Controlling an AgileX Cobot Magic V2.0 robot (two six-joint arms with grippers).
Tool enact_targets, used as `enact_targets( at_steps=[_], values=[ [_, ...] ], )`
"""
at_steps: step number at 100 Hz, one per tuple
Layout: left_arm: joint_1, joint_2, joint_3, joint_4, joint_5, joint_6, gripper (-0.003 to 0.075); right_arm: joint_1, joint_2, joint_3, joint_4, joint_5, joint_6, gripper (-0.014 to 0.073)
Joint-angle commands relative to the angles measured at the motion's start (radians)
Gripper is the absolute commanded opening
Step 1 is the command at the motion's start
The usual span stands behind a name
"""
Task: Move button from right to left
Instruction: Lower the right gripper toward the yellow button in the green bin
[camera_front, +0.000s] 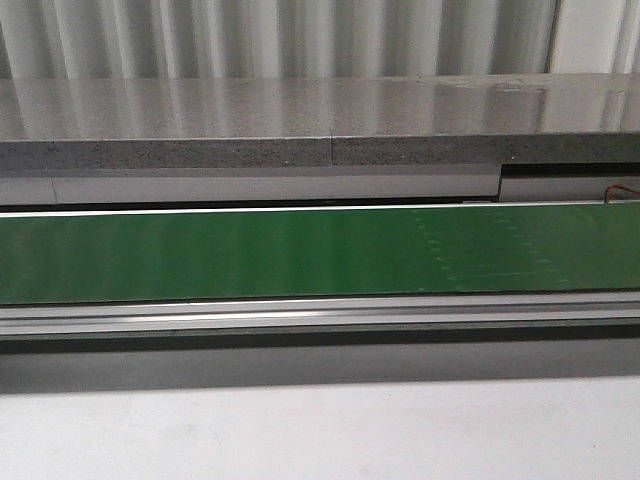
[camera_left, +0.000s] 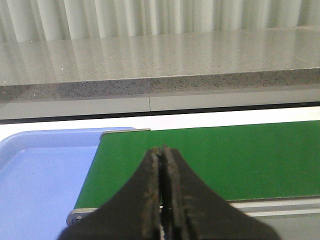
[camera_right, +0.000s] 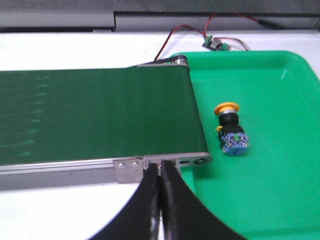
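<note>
The button (camera_right: 231, 128) has a blue block body (camera_right: 234, 143) that is squared, so the button will ride steadily on its side on the green conveyor belt when I place it there.
The button (camera_right: 230, 127) lies on its side in a green tray (camera_right: 280, 190), its yellow-orange ring turned away from its blue block body. It is seen only in the right wrist view. My right gripper (camera_right: 159, 164) is shut and empty, at the near end corner of the green conveyor belt (camera_right: 95, 115), apart from the button. In the left wrist view my left gripper (camera_left: 162, 149) is shut with nothing in it, over the other end of the belt (camera_left: 225, 155), beside a blue tray (camera_left: 40, 180). Neither gripper appears in the front view.
The belt (camera_front: 300, 250) runs across the front view between metal rails, with a grey stone ledge (camera_front: 300, 115) behind it. A small circuit board with red and black wires (camera_right: 212, 42) lies beyond the green tray.
</note>
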Motion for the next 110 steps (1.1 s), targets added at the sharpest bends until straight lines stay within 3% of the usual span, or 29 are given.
enact_targets(
  at_steps=[1,24,46,53,79,110],
  values=[
    [0.001,-0.032,0.039,-0.005,-0.076,0.000,-0.0020,0.003,0.077,-0.066,-0.017,-0.025,0.000,-0.0055],
    [0.001,-0.032,0.039,-0.005,-0.076,0.000,-0.0020,0.003,0.284,-0.172,-0.017,0.075,0.000,0.0055],
    [0.001,-0.032,0.039,-0.005,-0.076,0.000,-0.0020,0.003,0.470,-0.277,-0.008,0.168,0.001,0.0416],
    [0.001,-0.032,0.039,-0.005,-0.076,0.000,-0.0020,0.003,0.513,-0.303,0.002,0.177,0.001,0.0486],
    [0.001,-0.032,0.039,-0.005,-0.076,0.000,-0.0020,-0.026,0.650,-0.423,0.012,0.246,0.001,0.0489],
    [0.001,-0.032,0.039,-0.005,-0.076,0.000,-0.0020,-0.240,0.819,-0.555,0.012,0.259,0.001,0.0489]
  ],
)
